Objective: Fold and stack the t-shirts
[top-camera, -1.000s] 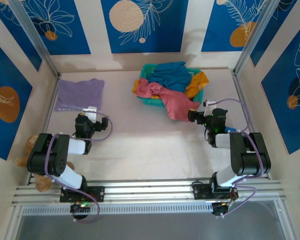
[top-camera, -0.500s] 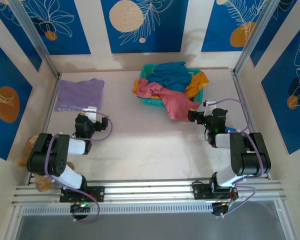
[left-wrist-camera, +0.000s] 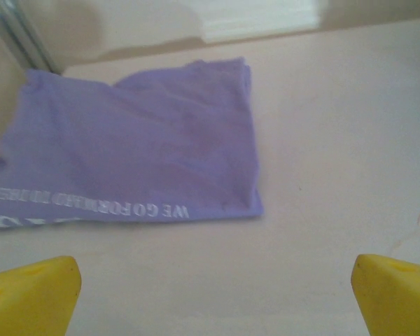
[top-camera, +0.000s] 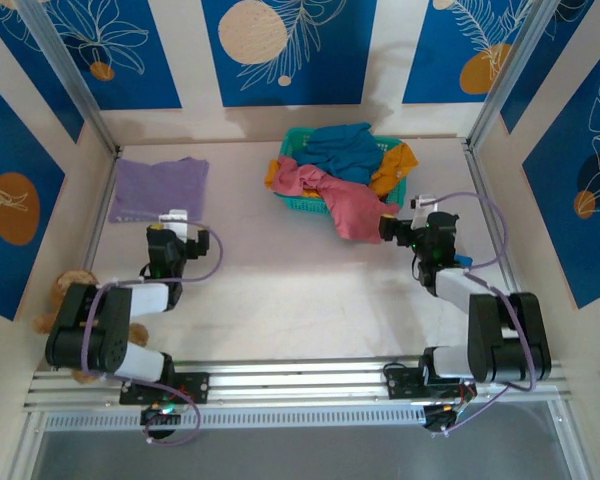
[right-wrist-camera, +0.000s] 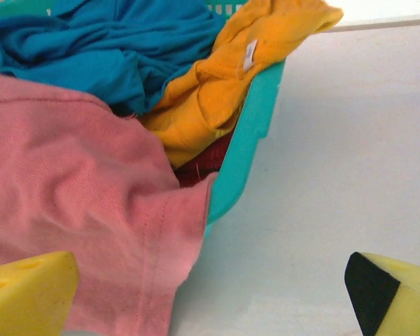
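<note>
My right gripper is to move the turquoise basket (top-camera: pixel 306 203) into the far corner (top-camera: pixel 442 163) beside it first, because the basket and the rose-pink shirt spilling from it take up folding space.
A pale lavender t-shirt (top-camera: pixel 160 188) lies folded flat at the far left of the table, white lettering along its near hem (left-wrist-camera: pixel 133 147). My left gripper (top-camera: pixel 170 222) (left-wrist-camera: pixel 213 301) stands open just short of that hem, bare table between its yellow fingertips (left-wrist-camera: pixel 28 294). A turquoise basket (top-camera: pixel 305 203) (right-wrist-camera: pixel 252 140) holds a teal-blue shirt (top-camera: pixel 342 148) (right-wrist-camera: pixel 105 42) and an orange one (top-camera: pixel 395 165) (right-wrist-camera: pixel 224 77). A rose-pink shirt (top-camera: pixel 352 208) (right-wrist-camera: pixel 77 210) spills over its front rim onto the table. My right gripper (top-camera: pixel 392 228) (right-wrist-camera: pixel 210 297) is open beside the pink cloth's hanging edge.
A small brown teddy bear (top-camera: pixel 65 292) sits at the left edge beside the left arm. Side walls and metal rails (top-camera: pixel 485 210) close in the table. The pale tabletop (top-camera: pixel 290 280) stretches between the two arms.
Both arms have risen a little: the left gripper near the lavender shirt's hem, the right one beside the pink shirt. Both stayed open.
</note>
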You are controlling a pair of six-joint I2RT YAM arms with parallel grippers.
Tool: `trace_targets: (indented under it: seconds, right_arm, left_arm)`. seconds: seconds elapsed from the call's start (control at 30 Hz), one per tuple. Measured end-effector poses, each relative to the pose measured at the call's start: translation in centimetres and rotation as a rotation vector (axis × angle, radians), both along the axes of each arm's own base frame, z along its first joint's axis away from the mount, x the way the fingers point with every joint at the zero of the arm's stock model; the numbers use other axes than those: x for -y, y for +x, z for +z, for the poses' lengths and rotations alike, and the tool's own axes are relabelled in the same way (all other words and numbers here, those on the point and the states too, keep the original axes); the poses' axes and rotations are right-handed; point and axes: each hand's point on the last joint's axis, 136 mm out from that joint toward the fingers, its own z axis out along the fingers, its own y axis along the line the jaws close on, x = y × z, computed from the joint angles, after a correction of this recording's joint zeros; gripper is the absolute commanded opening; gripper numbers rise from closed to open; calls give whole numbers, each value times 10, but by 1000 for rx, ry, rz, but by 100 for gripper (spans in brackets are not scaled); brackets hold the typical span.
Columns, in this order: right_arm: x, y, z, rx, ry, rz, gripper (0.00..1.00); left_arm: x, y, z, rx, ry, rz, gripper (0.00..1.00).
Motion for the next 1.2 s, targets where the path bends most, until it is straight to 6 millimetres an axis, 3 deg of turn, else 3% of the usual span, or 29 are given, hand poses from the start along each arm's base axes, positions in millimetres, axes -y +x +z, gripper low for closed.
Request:
trace_targets:
  seconds: [0.27, 0.43, 0.6, 0.7, 0.93, 1.2]
  right_arm:
    - [10, -20, 43, -88, -1, -92, 99]
    - [4, -32, 77, -149, 53, -88, 99]
    - [-20, -18, 108, -227, 94, 1, 99]
    - [-36, 1, 110, -303, 103, 51, 99]
    - [-66, 39, 86, -510, 152, 169, 99]
    - [-88, 78, 48, -681, 183, 262, 99]
  left_arm:
    - [-1, -2, 79, 9, -102, 44, 99]
    - [34, 3, 100, -86, -325, -54, 99]
    - [93, 2, 77, -227, -544, -159, 99]
    - [124, -1, 54, -325, -640, -187, 99]
    - [189, 2, 34, -410, -820, -261, 99]
    - [236, 21, 9, -491, -987, -312, 99]
